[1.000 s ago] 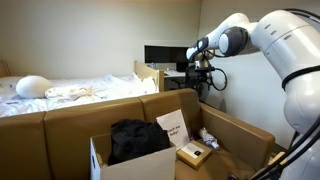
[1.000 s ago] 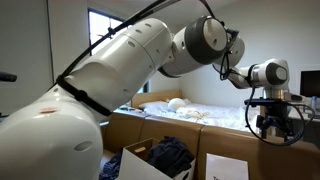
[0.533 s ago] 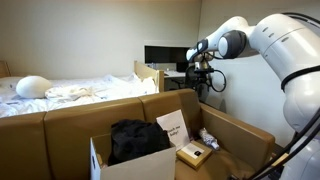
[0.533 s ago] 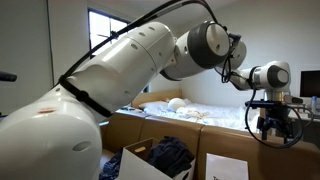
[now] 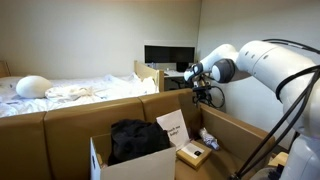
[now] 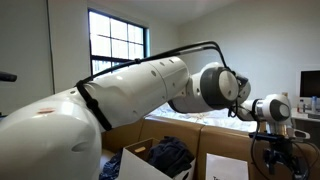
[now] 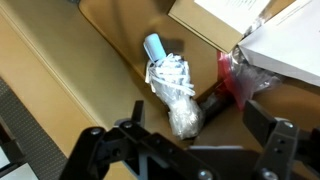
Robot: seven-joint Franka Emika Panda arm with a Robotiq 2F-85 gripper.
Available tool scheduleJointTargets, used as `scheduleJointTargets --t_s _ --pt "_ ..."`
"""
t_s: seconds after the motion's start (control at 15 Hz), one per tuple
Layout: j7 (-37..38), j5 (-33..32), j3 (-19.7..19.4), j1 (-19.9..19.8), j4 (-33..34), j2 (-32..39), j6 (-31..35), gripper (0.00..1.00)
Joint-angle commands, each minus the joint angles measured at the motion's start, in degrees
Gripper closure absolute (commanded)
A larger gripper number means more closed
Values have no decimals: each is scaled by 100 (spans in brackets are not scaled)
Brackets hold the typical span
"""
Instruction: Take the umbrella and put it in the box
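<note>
The bundle's crinkled plastic end (image 7: 185,117) is under my open gripper, which is close to the dark rod. My gripper should therefore move over toward the blue cap (image 7: 154,47) and go down there.
In the wrist view a slim bundle with a blue cap, wrapped in crinkled clear plastic (image 7: 170,88), lies on the brown seat of a sofa. A dark rod-like end (image 7: 207,104) sticks out beside it; I cannot tell for sure that this is the umbrella. My gripper (image 7: 200,135) is open and empty, hanging above the bundle with one finger on each side. In both exterior views the gripper (image 5: 207,95) (image 6: 275,152) hangs in the air over the right-hand end of the sofa.
A red plastic bag (image 7: 236,76), a white box (image 7: 290,48) and a brown carton (image 7: 205,18) lie close to the bundle. An open box holds dark cloth (image 5: 133,140) (image 6: 170,155). A white paper sheet (image 5: 172,127) leans between the boxes. A bed stands behind.
The arm has swung lower and the gripper has come down toward the right-hand end of the sofa. The jaws have stayed open.
</note>
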Motion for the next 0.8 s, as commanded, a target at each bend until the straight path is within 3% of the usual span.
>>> scheduleJointTargets --t_s 0.0,0.13,0.33,0.47,0.53,0.73 --pt "-109 -245 -213 -233 1158 1092 -150 0" --pt "-429 -447 -375 -355 1515 1445 -310 0" --pt "-894 -750 -153 -623 1791 1654 -352 0" --pt "-1286 -768 -21 -711 1996 1704 -763 0" --pt "-862 -829 16 -666 1678 1608 -394 0" --pt "-1058 -839 80 -710 1874 1633 -650 0"
